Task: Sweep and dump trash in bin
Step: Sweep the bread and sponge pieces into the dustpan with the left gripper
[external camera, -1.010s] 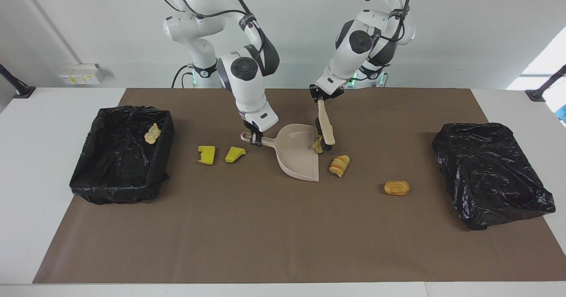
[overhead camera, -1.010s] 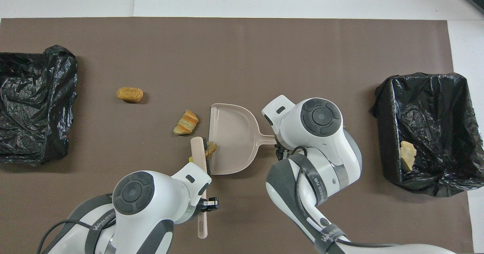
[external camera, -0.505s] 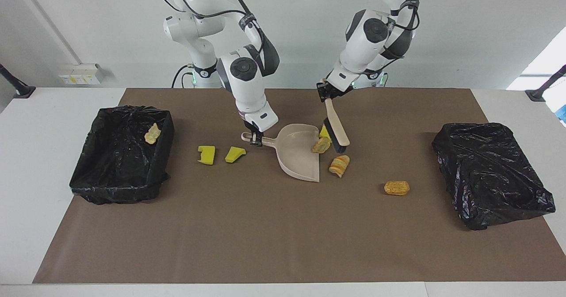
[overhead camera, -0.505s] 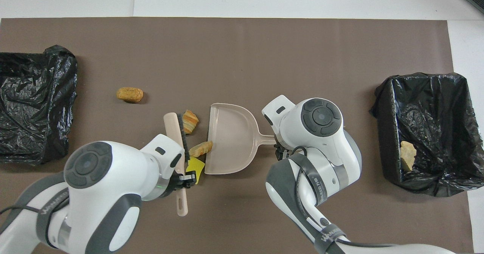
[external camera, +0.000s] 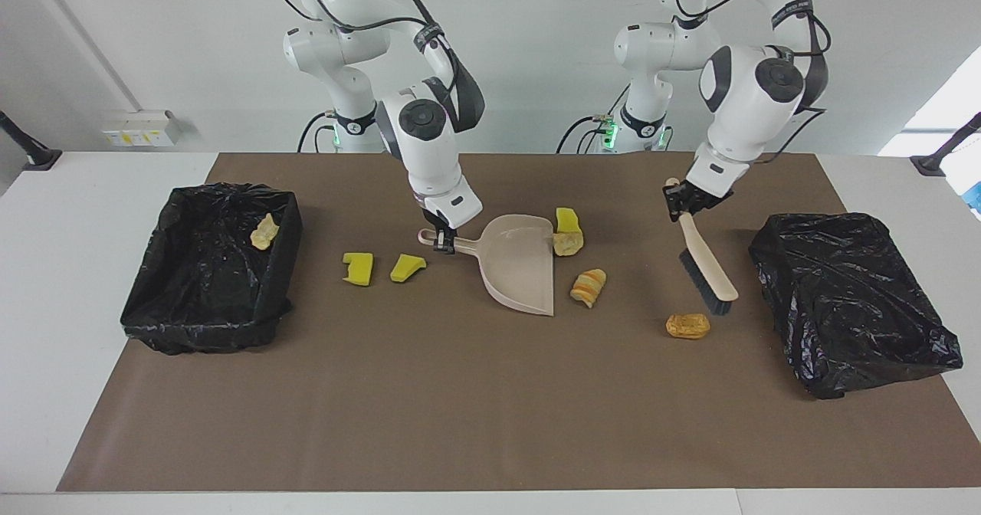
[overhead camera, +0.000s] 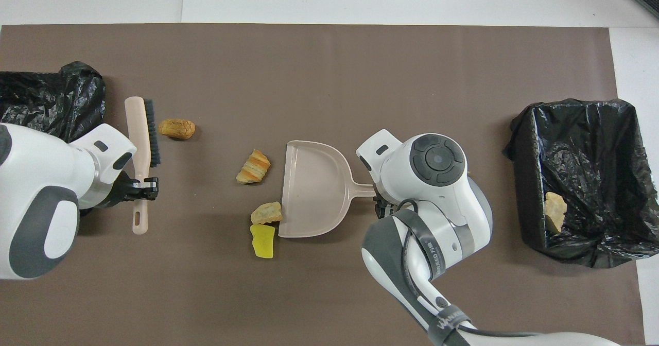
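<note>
The golden-brown roll (overhead camera: 176, 128) is far from the dustpan, the brush's bristles already behind it, so my left gripper should sweep it and the striped roll toward the dustpan's opening (overhead camera: 285, 188).
My right gripper (external camera: 443, 242) is shut on the handle of the beige dustpan (external camera: 521, 270), which rests on the mat mid-table. My left gripper (external camera: 681, 201) is shut on the handle of the beige brush (overhead camera: 140, 145). The brush's bristles hang low beside a golden-brown roll (external camera: 687, 326) toward the left arm's end. At the pan's mouth lie a pale lump (overhead camera: 266, 213) and a yellow sponge chunk (overhead camera: 263, 241), with a striped roll (overhead camera: 254, 166) close by. Two yellow chunks (external camera: 358, 267) (external camera: 407, 267) lie beside the pan's handle.
A black-lined bin (external camera: 211, 270) at the right arm's end of the table holds one pale lump (external camera: 264, 231). A second bin (external camera: 851, 300) wrapped in black bag stands at the left arm's end, close to the brush.
The left arm swung the brush away from the dustpan's mouth toward its own end of the table, stopping beside the golden roll. The lump and a yellow chunk stayed at the pan's mouth. The right arm held still.
</note>
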You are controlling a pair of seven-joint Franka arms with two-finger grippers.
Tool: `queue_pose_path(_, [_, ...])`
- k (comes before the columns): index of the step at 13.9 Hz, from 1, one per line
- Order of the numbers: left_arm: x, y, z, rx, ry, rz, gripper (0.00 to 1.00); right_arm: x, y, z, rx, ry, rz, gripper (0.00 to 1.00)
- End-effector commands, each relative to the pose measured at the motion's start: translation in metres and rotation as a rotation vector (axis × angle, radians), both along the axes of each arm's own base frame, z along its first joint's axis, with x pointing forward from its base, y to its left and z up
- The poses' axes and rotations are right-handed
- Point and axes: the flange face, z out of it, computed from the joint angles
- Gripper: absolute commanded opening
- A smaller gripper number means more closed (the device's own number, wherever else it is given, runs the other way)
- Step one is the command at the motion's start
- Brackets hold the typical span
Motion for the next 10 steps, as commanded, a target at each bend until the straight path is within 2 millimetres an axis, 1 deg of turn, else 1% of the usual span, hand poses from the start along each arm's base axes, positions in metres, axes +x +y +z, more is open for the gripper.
queue_pose_path(1, [0.063,0.0,-0.04,0.042,-0.008,-0.042,0.0,-0.003,0.001,0.002,0.027,-0.007,-0.032,0.0])
queue_pose_path(2, [0.072,0.013,-0.049,0.066,-0.028,-0.053,0.0,-0.004,0.002,0.002,0.027,-0.006,-0.034,0.0])
queue_pose_path(4, [0.083,0.021,-0.064,0.115,-0.031,-0.142,0.0,-0.004,0.002,0.003,0.027,-0.006,-0.034,0.0])
queue_pose_path(5, [0.089,0.032,-0.072,0.118,-0.022,-0.155,0.0,-0.005,0.002,0.003,0.026,-0.005,-0.033,0.0])
queue_pose_path(7, [0.081,0.021,-0.077,0.114,0.009,-0.172,0.0,-0.005,0.002,0.003,0.027,-0.004,-0.036,0.0])
queue_pose_path(8, [0.07,0.012,-0.08,0.116,0.058,-0.189,0.0,-0.005,0.002,0.003,0.026,-0.005,-0.039,0.0])
queue_pose_path(9, [0.054,-0.012,-0.082,0.112,0.124,-0.219,0.0,-0.005,0.003,0.003,0.025,-0.004,-0.05,0.0])
queue_pose_path(10, [0.04,-0.03,-0.082,0.086,0.159,-0.222,0.0,-0.005,0.003,0.004,0.026,-0.005,-0.055,0.0])
